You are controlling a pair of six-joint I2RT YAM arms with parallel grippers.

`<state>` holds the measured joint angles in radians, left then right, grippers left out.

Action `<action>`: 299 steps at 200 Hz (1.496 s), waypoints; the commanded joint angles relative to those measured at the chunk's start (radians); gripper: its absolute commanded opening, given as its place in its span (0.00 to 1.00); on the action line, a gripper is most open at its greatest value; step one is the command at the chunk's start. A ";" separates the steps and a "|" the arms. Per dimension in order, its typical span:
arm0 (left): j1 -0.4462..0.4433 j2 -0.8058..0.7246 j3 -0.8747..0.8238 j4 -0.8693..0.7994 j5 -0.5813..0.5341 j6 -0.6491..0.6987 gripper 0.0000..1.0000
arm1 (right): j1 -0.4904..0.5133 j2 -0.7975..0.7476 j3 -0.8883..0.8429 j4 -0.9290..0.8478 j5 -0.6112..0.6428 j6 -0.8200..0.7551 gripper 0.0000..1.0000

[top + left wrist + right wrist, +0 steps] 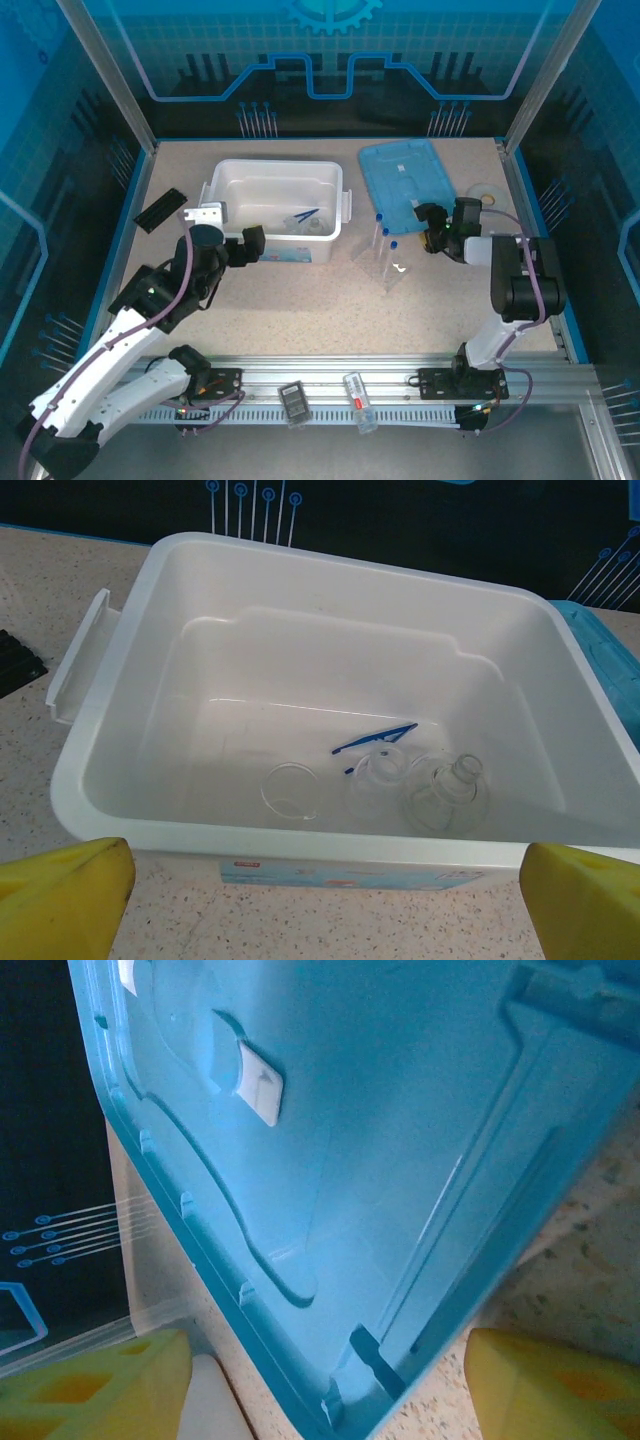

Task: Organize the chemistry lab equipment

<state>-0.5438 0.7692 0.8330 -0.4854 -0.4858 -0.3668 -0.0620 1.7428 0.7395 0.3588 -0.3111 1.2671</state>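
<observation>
I keep moving forward, as the light-blue lid's near corner [350, 1405] points between my right gripper's open fingers, until the corner is inside, and then close on it.
The white bin [228, 180] stands at the back centre, its wall [130, 660] open toward the left wrist camera. Inside lie the dark blue tweezers [375, 738], a small round glass dish [291, 790] and two other clear glass pieces [450, 792]. My left gripper [245, 245] hovers open just in front of the bin's near wall, nothing between its fingers [65, 900]. The light-blue lid [405, 172] lies flat to the bin's right. My right gripper [435, 228] is open, its fingers [550, 1385] straddling the lid's [400, 1110] near corner. Three blue-capped tubes [385, 232] stand in the clear rack [378, 262].
A flat black ridged strip [160, 210] lies left of the bin. A pale ring [487, 192] sits right of the lid. Blue walls and metal posts enclose the table. Two small devices [293, 403] rest on the front rail.
</observation>
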 commanded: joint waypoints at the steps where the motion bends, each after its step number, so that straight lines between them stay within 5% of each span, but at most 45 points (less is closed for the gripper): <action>1: 0.013 -0.015 0.002 -0.018 -0.005 -0.014 0.99 | -0.013 0.043 0.028 0.052 0.024 0.043 0.73; 175: 0.027 -0.054 0.016 -0.067 0.002 -0.022 0.99 | 0.034 0.062 -0.006 0.442 0.193 0.232 0.70; 299: 0.033 -0.070 0.014 -0.087 -0.002 -0.026 0.99 | 0.053 0.201 0.131 0.492 0.182 0.288 0.51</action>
<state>-0.5201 0.7174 0.8333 -0.5507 -0.4824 -0.3679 -0.0242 1.9190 0.8238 0.7998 -0.1452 1.5463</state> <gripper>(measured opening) 0.994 0.529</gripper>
